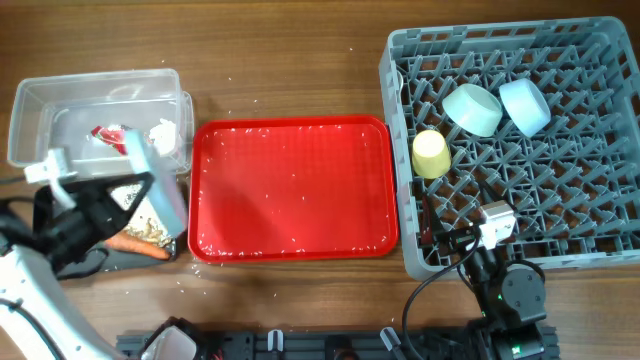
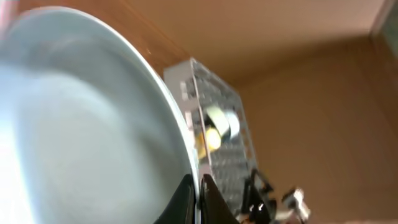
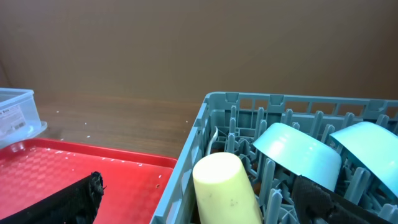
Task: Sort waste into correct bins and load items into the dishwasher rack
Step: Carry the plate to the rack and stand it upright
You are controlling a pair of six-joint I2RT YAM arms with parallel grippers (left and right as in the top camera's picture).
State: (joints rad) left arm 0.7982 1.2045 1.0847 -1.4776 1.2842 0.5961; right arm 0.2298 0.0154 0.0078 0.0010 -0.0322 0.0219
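The pale blue plate (image 1: 158, 187) is on edge, which matches the open slots (image 1: 410, 92) behind the yellow cup. My left gripper should go on carrying the plate until it stands there.
My left gripper (image 1: 137, 190) (image 2: 198, 182) is shut on the rim of the pale blue plate (image 1: 165, 190) (image 2: 81, 124). It holds the plate tilted on edge over the black tray (image 1: 125, 262). The tray holds an orange carrot (image 1: 140, 245) and beige crumbs (image 1: 150, 228). The clear tub (image 1: 40, 100) holds the red-and-white wrapper (image 1: 108, 136) and the white tissue wad (image 1: 162, 133). The grey rack (image 1: 600, 255) (image 3: 205, 124) holds the yellow cup (image 1: 431, 154) (image 3: 224, 186), mint bowl (image 1: 472, 108) (image 3: 298, 152) and light blue bowl (image 1: 524, 105) (image 3: 373, 140). My right gripper (image 1: 462, 238) is open and empty at the rack's front left.
The red serving tray (image 1: 290, 190) (image 3: 68, 165) lies between the bins and the rack, with small white specks on it. A thin white curved piece (image 3: 214, 138), possibly the spoon, stands behind the cup against the rack's left wall. The arm bases sit at the front edge.
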